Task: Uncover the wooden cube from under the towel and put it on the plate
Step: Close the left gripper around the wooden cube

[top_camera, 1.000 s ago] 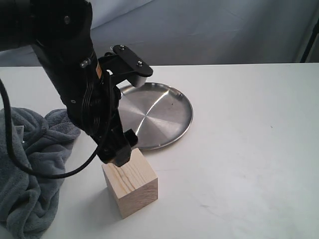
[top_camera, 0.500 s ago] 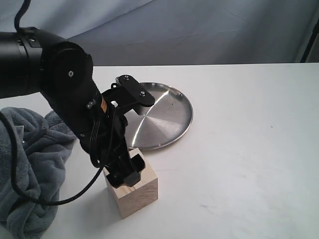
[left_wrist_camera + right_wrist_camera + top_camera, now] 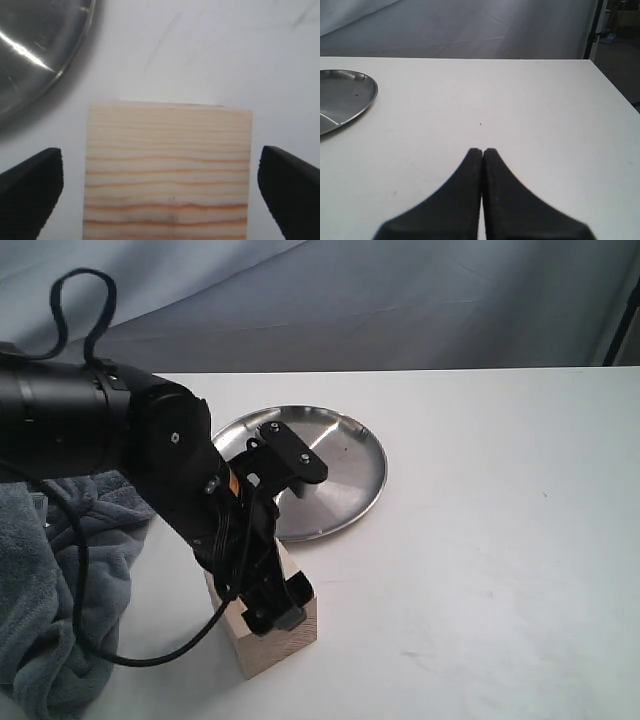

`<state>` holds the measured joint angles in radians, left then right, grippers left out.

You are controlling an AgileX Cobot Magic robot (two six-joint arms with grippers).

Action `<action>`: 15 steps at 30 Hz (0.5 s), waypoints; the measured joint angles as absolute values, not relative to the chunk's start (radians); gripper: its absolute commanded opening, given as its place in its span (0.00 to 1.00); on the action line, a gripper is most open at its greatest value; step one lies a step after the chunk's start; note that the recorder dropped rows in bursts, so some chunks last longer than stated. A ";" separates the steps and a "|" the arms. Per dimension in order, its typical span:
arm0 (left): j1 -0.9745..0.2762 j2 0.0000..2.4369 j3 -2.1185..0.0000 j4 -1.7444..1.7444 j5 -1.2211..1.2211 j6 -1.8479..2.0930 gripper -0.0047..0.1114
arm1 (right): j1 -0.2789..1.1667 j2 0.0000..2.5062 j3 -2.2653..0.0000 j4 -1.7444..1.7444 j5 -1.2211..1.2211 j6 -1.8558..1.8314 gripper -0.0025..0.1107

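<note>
My left gripper's open fingers are square around the wooden cube with room on each side, so I keep lowering until they straddle its sides, then close.
The wooden cube stands uncovered on the white table, just in front of the steel plate. My left gripper is down over the cube, open. In the left wrist view its two black fingers flank the cube with a narrow gap on each side, and the plate's rim shows beyond. The blue-grey towel lies bunched at the table's left edge. My right gripper is shut on nothing, low over bare table, with the plate off to one side.
A grey backdrop cloth hangs behind the table. The left arm's black cable loops above it. The table's right edge and a dark stand show in the right wrist view.
The left arm has come down and toward the front over the cube. Its open fingers now straddle the cube instead of hovering above its back edge.
</note>
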<state>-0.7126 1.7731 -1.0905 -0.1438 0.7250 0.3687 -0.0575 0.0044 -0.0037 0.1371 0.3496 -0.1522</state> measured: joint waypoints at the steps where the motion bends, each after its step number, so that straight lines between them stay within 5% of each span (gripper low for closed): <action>1: -0.713 1.785 -1.090 -0.144 0.725 0.369 0.93 | -0.057 0.004 -0.004 0.137 0.350 -0.152 0.02; 15: -0.713 1.904 -1.086 -0.121 0.721 0.369 0.93 | -0.057 0.004 -0.004 0.137 0.350 -0.152 0.02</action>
